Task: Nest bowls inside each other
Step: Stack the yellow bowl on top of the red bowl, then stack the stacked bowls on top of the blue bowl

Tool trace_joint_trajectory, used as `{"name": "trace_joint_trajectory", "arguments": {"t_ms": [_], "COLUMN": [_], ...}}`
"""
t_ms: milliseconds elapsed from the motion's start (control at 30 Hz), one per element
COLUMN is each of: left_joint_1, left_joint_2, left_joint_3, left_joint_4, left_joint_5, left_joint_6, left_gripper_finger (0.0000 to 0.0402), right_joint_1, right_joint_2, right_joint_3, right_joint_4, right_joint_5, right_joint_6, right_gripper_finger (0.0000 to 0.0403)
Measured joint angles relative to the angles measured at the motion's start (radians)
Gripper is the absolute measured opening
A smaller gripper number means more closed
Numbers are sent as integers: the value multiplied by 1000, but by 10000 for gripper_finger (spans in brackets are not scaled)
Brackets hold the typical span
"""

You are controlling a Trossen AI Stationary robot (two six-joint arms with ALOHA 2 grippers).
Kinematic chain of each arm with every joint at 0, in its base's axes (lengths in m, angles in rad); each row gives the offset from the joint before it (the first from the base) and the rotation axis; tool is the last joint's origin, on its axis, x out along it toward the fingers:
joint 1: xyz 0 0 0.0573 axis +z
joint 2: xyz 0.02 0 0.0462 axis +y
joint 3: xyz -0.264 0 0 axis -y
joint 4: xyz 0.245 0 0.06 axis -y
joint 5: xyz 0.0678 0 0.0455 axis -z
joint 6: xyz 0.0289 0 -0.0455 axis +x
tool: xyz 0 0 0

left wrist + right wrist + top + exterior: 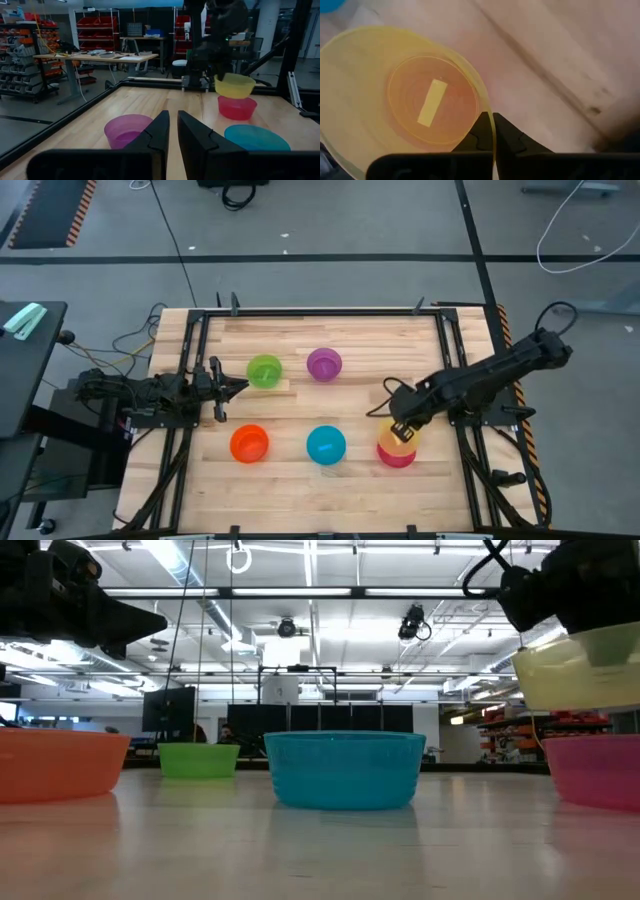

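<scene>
The robot's right gripper is pinching only the yellow bowl's rim [572, 638], so it should set that bowl into the pink-red bowl [600, 772], open, and then pinch both bowls' rims together.
My right gripper [403, 430] is shut on the yellow bowl [393, 440] and holds it just above the pink-red bowl [397, 455], which stands on the table at the near right. In the low view the yellow bowl [580, 665] hangs clear over the pink-red one [600, 772]. The green [264, 371], purple [324, 364], orange [249, 444] and blue [326, 444] bowls stand apart on their bases. My left gripper [238, 388] is almost shut and empty at the left, between the green and orange bowls. My right gripper pinches the yellow bowl's rim [489, 107] on the side toward its own arm, one finger inside the bowl and one outside. The fingers come from above, pointing down. The bowl is lifted clear, nearly upright and open side up, over the pink-red bowl.
A black metal frame [320, 312] runs around the wooden tabletop. There is bare wood between the two rows of bowls and along the near edge [320, 500]. Shelves and workbenches show in the room beyond the table.
</scene>
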Motion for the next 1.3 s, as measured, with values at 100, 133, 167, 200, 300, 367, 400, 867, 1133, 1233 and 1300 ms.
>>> {"name": "trace_joint_trajectory", "arguments": {"t_ms": [100,133,167,200,300,367,400,867,1133,1233,1300], "left_joint_1": [0,0,0,0,0,0,0,0,0,0,0], "left_joint_2": [0,0,0,0,0,0,0,0,0,0,0], "left_joint_3": [0,0,0,0,0,0,0,0,0,0,0], "left_joint_4": [0,0,0,0,0,-1,0,-1,-1,-1,-1], "left_joint_5": [0,0,0,0,0,0,0,0,0,0,0], "left_joint_6": [0,-1,-1,-1,-6,-17,-20,-19,-19,-19,-19], "left_gripper_finger": [40,39,39,40,43,44,45,37,42,39,36], "right_joint_1": [21,23,24,24,24,24,24,23,23,23,22], "right_joint_2": [53,71,88,104,148,176,189,216,211,213,215], "right_joint_3": [0,0,0,0,0,0,0,0,0,0,0], "right_joint_4": [3,5,6,10,38,61,71,70,-7,-11,-10], "right_joint_5": [-30,-36,-42,-49,-66,-81,-88,-96,-90,-61,-58], "right_joint_6": [17,17,14,10,-5,-9,-13,-8,9,2,1], "right_gripper_finger": [0,0,0,0,0,0,0,71,92,95,96]}}
